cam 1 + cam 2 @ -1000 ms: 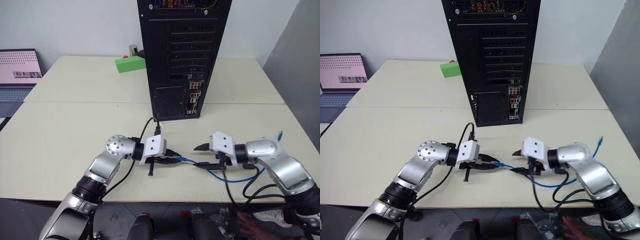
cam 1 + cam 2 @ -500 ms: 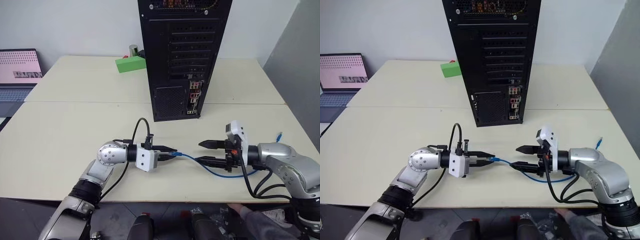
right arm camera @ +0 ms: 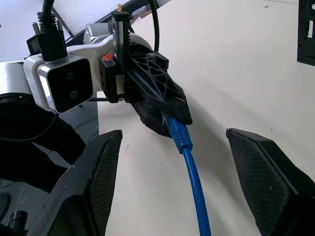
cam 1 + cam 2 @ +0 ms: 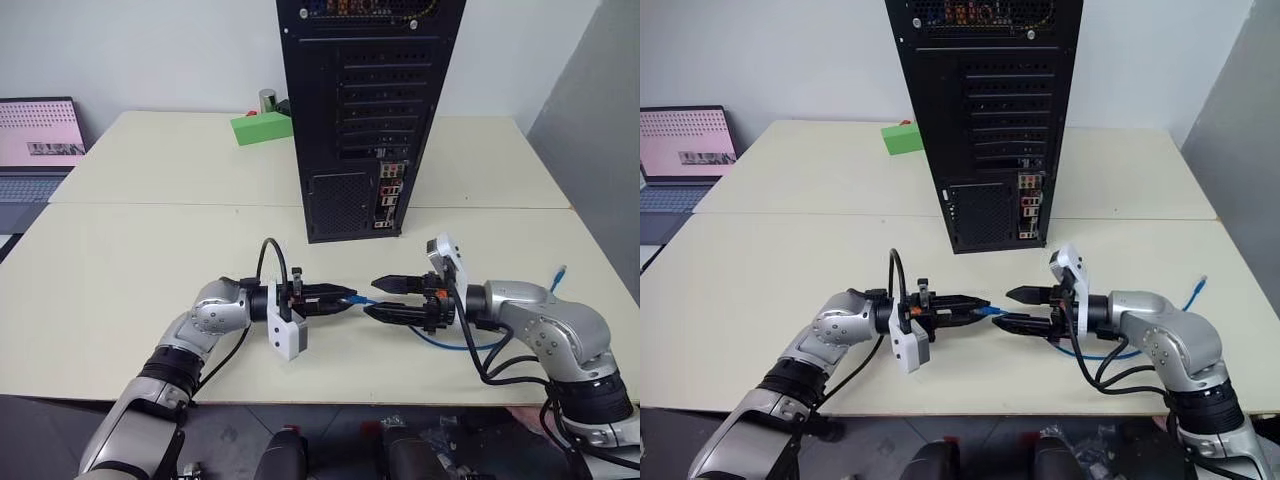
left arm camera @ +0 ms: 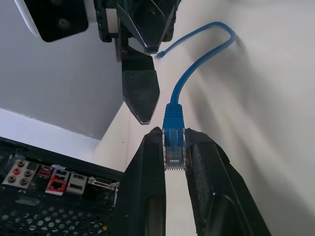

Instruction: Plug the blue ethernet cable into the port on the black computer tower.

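Observation:
My left gripper's fingers cover the plug's clear tip (image 5: 174, 151), so my right gripper should take the plug's boot (image 3: 181, 137) behind it before my left gripper opens to free the plug's tip.
The blue ethernet cable (image 4: 447, 346) lies in a loop on the table, and its far end (image 4: 558, 271) rests near the right edge. My left gripper (image 4: 346, 298) holds level above the table, pointing right, shut on the cable's near plug (image 5: 173, 149). My right gripper (image 4: 375, 299) faces it, pointing left, open. Its fingers (image 3: 259, 169) stand in front of and behind the cable just past the plug's boot, apart from it. The black computer tower (image 4: 365, 110) stands behind both grippers, rear side toward me, with its strip of ports (image 4: 389, 196) low on the right.
A green block (image 4: 262, 127) and a metal can (image 4: 266, 100) sit left of the tower. A laptop (image 4: 36, 140) stands at the far left. Black arm cables (image 4: 510, 368) hang off the front right edge. A grey wall bounds the right side.
Both wrists have rolled. My right gripper has stayed open and moved left until its fingers bracket the cable at the left gripper's tip. The left gripper has risen slightly, still gripping the plug.

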### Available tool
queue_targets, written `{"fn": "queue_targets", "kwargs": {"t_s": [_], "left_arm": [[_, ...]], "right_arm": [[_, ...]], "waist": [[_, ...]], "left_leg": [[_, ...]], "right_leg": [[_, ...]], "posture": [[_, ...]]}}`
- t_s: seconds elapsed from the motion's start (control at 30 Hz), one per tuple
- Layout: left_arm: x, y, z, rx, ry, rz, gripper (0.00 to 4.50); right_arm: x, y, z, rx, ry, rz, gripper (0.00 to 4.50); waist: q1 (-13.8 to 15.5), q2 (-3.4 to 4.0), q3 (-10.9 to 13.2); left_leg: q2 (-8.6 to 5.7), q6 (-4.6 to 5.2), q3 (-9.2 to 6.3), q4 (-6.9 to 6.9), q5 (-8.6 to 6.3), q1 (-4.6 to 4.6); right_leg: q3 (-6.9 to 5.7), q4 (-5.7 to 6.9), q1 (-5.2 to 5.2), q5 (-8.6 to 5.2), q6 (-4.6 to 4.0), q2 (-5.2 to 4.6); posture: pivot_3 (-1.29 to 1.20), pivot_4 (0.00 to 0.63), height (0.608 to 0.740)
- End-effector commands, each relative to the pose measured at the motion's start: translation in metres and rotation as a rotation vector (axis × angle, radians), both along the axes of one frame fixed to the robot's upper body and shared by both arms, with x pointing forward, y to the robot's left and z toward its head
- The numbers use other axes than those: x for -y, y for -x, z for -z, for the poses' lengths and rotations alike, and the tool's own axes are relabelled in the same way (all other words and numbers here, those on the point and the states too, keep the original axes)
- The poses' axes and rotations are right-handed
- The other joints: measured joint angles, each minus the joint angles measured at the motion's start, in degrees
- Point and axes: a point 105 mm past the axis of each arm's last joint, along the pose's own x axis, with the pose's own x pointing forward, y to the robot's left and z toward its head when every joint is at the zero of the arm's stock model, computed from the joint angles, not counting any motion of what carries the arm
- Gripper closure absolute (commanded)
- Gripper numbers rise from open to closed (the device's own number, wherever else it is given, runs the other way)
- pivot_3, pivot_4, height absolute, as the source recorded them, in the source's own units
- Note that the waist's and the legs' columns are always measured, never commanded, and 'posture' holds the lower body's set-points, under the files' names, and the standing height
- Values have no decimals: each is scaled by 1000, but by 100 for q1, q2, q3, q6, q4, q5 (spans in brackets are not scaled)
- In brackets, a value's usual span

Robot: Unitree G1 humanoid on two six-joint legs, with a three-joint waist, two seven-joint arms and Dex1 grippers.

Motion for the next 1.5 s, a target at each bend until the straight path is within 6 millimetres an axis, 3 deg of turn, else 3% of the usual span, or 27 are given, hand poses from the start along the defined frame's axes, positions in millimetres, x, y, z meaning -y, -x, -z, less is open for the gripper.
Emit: {"fn": "queue_targets", "kwargs": {"t_s": [0.03,0.23,0.33,0.8,1.1,1.17,1.5], "left_arm": [[1,0,-12,64,33,10,4209],[2,-1,-15,89,41,8,4209],[2,0,-16,98,48,8,4209],[3,1,-18,114,64,5,4209],[0,-1,-15,95,57,-21,4209],[-3,-1,-15,90,67,-35,3505],[-12,-11,-11,-33,78,-128,1573]], "right_arm": [[-7,2,-8,15,-33,-34,928],[-13,0,-8,-5,-56,-43,928],[-14,-1,-9,-6,-62,-43,1415],[-16,-3,-13,-10,-78,-48,4457],[-17,-6,-17,-26,-95,-60,4500],[-17,-6,-17,-30,-96,-64,4500],[-14,-9,-18,-10,-83,-54,4500]], "waist": [[-1,0,0],[-4,0,0],[-4,0,0],[-4,0,0],[-4,0,0],[-5,0,0],[-5,0,0]], "left_leg": [[0,0,0,0,0,0],[0,0,0,0,0,0],[0,0,0,0,0,0],[0,0,0,-1,0,0],[1,0,0,-1,0,0],[1,0,0,-1,0,0],[0,0,0,-1,0,-1]], "right_leg": [[-1,0,0,0,0,0],[0,2,-1,0,0,1],[0,1,-1,0,0,1],[0,2,-1,0,0,0],[-1,2,-1,0,0,0],[0,2,-1,0,0,0],[-1,2,-2,0,0,0]], "posture": [[0,150,740],[0,150,740],[0,150,740],[0,150,740],[0,150,740],[0,150,740],[0,150,740]]}}
